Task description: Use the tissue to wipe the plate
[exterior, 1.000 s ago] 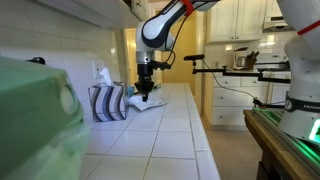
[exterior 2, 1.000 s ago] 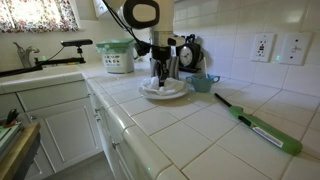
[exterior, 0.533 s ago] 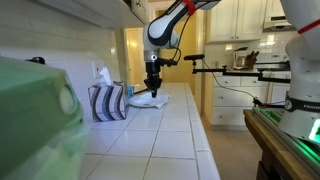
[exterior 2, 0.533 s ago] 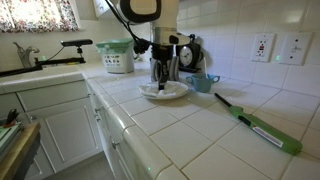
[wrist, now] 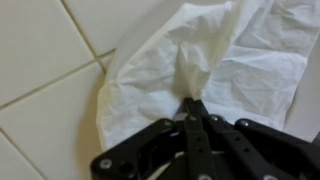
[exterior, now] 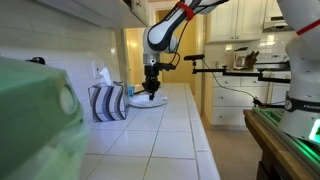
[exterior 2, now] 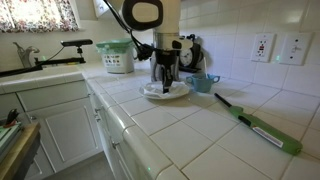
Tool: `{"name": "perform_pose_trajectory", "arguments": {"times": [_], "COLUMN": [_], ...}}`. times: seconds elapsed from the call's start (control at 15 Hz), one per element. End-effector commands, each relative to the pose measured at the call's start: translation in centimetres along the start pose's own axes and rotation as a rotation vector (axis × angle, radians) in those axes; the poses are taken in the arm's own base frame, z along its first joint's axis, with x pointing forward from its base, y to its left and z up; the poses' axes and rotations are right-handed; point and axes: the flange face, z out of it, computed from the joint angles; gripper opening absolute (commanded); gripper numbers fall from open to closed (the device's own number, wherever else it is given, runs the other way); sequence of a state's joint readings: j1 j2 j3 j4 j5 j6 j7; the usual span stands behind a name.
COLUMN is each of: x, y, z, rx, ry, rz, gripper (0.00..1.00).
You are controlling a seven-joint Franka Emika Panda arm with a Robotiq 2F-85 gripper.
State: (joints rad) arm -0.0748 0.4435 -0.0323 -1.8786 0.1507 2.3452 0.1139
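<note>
I should use my gripper to sweep the tissue back across the plate (exterior 2: 157,91), since the tissue's edge (wrist: 106,112) hangs over the plate's rim beside the tiles.
The white plate (exterior 2: 167,93) sits on the tiled counter next to the striped tissue box (exterior: 108,102); it also shows in an exterior view (exterior: 152,101). My gripper (exterior 2: 166,82) points straight down onto the plate, and it shows in another exterior view (exterior: 151,92). In the wrist view the black jaws (wrist: 190,104) are shut, pinching the white tissue (wrist: 190,60), which spreads out below them over the plate and the tile edge.
A blue cup (exterior 2: 204,83) stands just behind the plate. A green-handled tool (exterior 2: 258,124) lies on the counter tiles. A green tub (exterior 2: 116,56) stands near the sink. A wall with outlets (exterior 2: 262,46) runs behind the counter.
The gripper with the tissue has shifted a little across the plate, away from the tissue box and back slightly. It stays shut on the tissue.
</note>
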Motion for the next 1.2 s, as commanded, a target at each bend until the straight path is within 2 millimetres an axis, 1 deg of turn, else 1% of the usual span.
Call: {"name": "perform_pose_trajectory", "arguments": {"times": [0.0,0.2,0.47,0.6,0.73,0.87,1.0,1.13], "x": [0.9,0.6,-1.2,-2.1,-2.5,-2.3,-1.4,-0.7], "y": [-1.6,-3.1,-4.6,-4.2,-3.2,-1.7,-0.3,0.6], "z": [0.7,0.6,0.1,-0.2,-0.2,0.0,0.1,0.3], "rx": [0.012,0.023,0.035,0.020,-0.003,-0.026,-0.037,-0.037], "ry": [0.044,0.056,0.019,-0.022,-0.046,-0.055,-0.041,-0.027], "rz": [-0.040,-0.064,-0.094,-0.078,-0.060,-0.033,-0.010,0.001], "gripper": [0.00,0.00,0.00,0.00,0.00,0.00,0.00,0.00]}}
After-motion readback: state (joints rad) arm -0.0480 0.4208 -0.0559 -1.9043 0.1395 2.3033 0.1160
